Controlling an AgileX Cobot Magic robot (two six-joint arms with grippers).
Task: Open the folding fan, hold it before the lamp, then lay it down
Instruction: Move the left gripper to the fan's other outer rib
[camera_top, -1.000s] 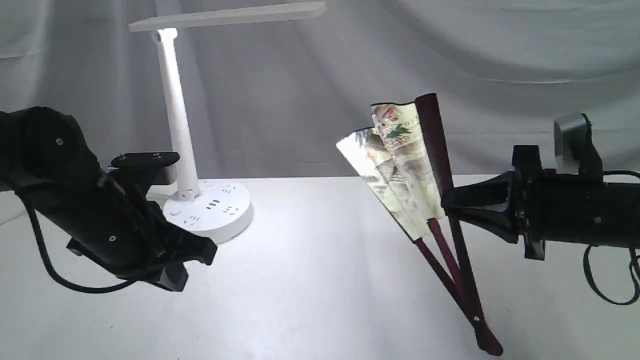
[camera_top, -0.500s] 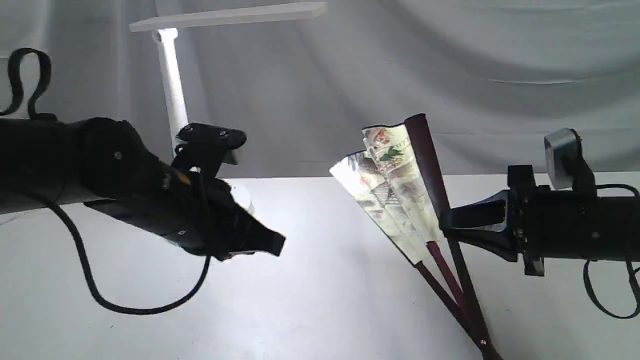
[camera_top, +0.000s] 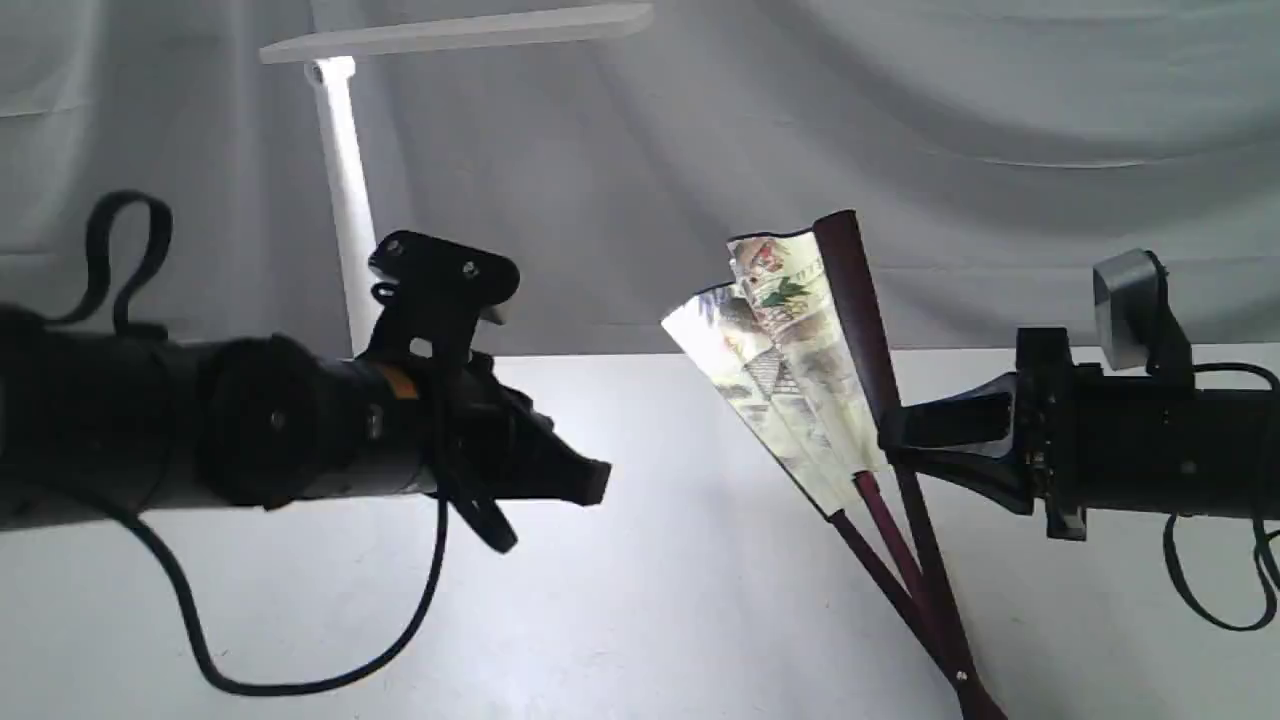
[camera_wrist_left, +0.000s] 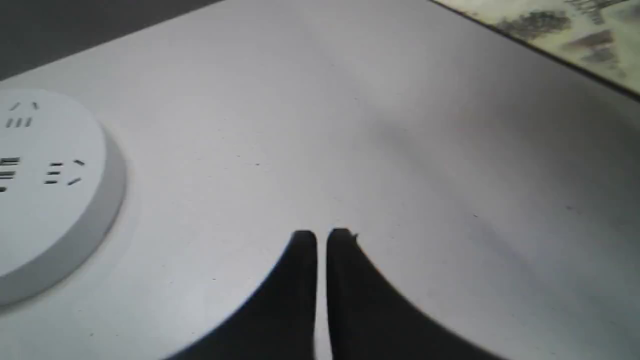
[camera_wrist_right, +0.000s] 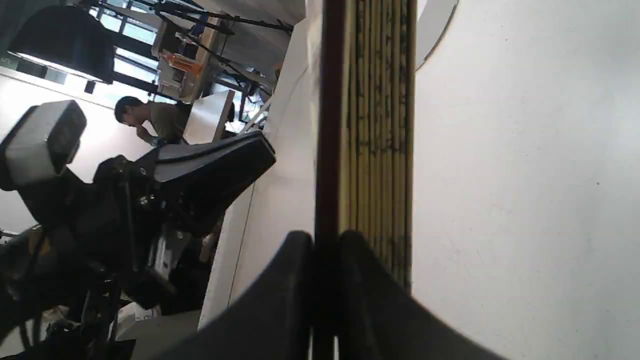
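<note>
The cream pleats (camera_top: 786, 360) are only partly open while just the maroon guard is held, so the robot's left gripper should come back, open and take hold of the pleats' free outer edge (camera_top: 734, 402).
The folding fan (camera_top: 790, 340) stands partly open and tilted, cream pleats spread leftward, its pivot low near the table's front edge. My right gripper (camera_top: 888, 442) is shut on its dark maroon guard (camera_wrist_right: 327, 125), and the pleats (camera_wrist_right: 382, 125) show edge-on in the right wrist view. My left gripper (camera_top: 592, 484) hovers level above the table, left of the fan and apart from it; its fingers (camera_wrist_left: 305, 245) are shut with nothing between them. The white lamp (camera_top: 340, 200) stands at the back left. My left arm hides its round base in the exterior view, but the base (camera_wrist_left: 50, 190) shows in the left wrist view.
The white table (camera_top: 650, 620) runs back to a grey cloth backdrop (camera_top: 950, 120). A black cable (camera_top: 300, 680) loops under the left arm. The fan's paper corner (camera_wrist_left: 565, 30) shows in the left wrist view.
My left arm has risen and swung right toward the fan, now lying level and covering the lamp base. The fan dipped slightly, then rose a little in the right gripper.
</note>
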